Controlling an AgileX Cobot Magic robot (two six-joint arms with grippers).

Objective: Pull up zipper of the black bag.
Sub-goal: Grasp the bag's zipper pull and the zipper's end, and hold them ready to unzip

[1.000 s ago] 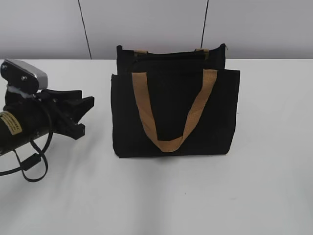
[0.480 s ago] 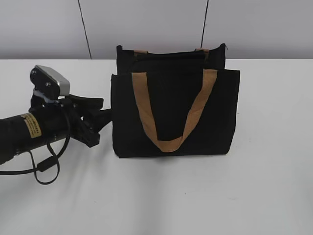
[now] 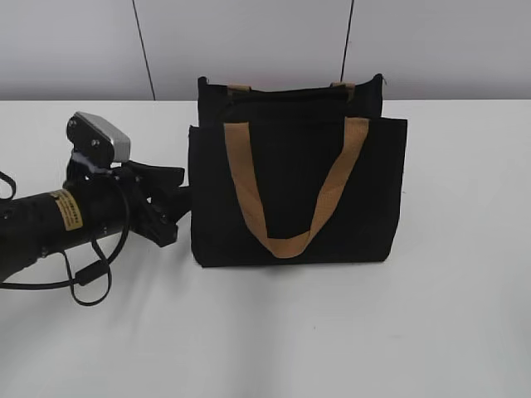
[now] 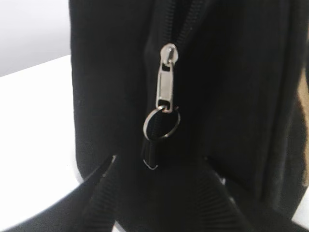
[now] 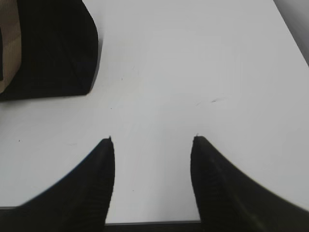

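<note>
The zipper's black fabric end will swing up and stretch out beside the bag's rim when the robot lifts it, because the zipper's track hangs past the silver slider (image 4: 166, 79).
The black bag (image 3: 299, 191) stands upright mid-table with tan handles (image 3: 286, 186) hanging down its front. My left gripper (image 3: 176, 199) is open at the bag's left side. In the left wrist view the zipper (image 4: 165, 92), a silver slider with a ring pull (image 4: 161, 123), hangs on the black track just above and between my open jaws (image 4: 159, 166), not gripped. My right gripper (image 5: 152, 145) is open and empty over bare table, the bag's corner (image 5: 53, 48) at its upper left. It is outside the exterior view.
The white table (image 3: 431, 315) spreads around the bag. A grey wall (image 3: 249, 41) runs behind it. My left arm's cable loop (image 3: 87, 282) hangs from the arm, left of the bag.
My left arm has moved right toward the bag's left side, its jaws now up against the bag. The bag has not moved.
</note>
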